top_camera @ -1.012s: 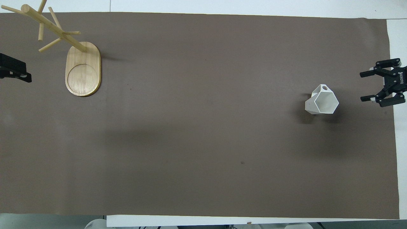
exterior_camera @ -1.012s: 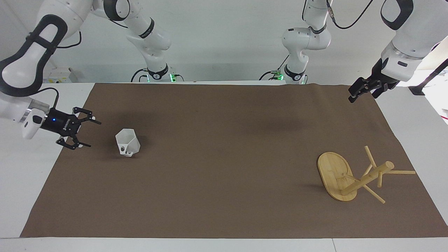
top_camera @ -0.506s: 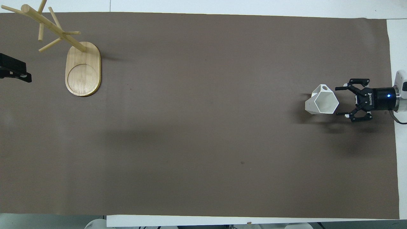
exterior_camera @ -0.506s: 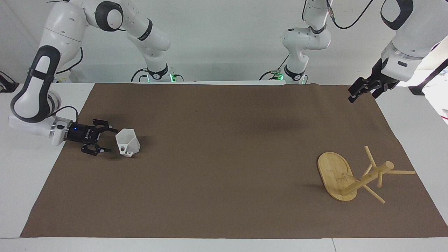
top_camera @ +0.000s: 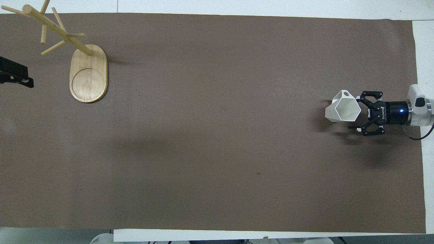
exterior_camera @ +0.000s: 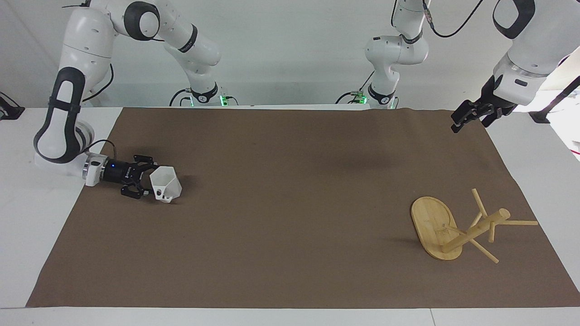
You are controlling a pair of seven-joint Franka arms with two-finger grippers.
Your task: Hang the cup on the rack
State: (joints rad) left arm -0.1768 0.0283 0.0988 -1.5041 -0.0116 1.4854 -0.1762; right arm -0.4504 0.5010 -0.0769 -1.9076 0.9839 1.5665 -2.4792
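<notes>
The white faceted cup [top_camera: 342, 109] will hang tilted when the robot carries it onto a peg, because the handle's open loop [top_camera: 346, 94] is on one side of the cup.
The white faceted cup [exterior_camera: 166, 183] [top_camera: 341, 110] stands on the brown mat toward the right arm's end, its small handle on the side farther from the robots. My right gripper [exterior_camera: 148, 180] [top_camera: 353, 113] lies low and level beside it, open, with its fingertips reaching to the rim's edge on either side and not closed on it. The bamboo rack [exterior_camera: 432, 224] [top_camera: 88, 73] stands on its oval base toward the left arm's end, pegs bare. My left gripper [exterior_camera: 458, 124] [top_camera: 18, 78] hangs open over the mat's edge there, holding nothing.
The brown mat [exterior_camera: 290, 226] [top_camera: 217, 152] covers most of the white table [exterior_camera: 27, 226]. Between cup and rack the mat lies bare. The rack's pegs [exterior_camera: 521, 222] stick out toward the mat's edge at the left arm's end.
My right gripper has dropped low and slid in from the mat's edge up to the cup, staying open. The cup, the rack and the left arm have not moved.
</notes>
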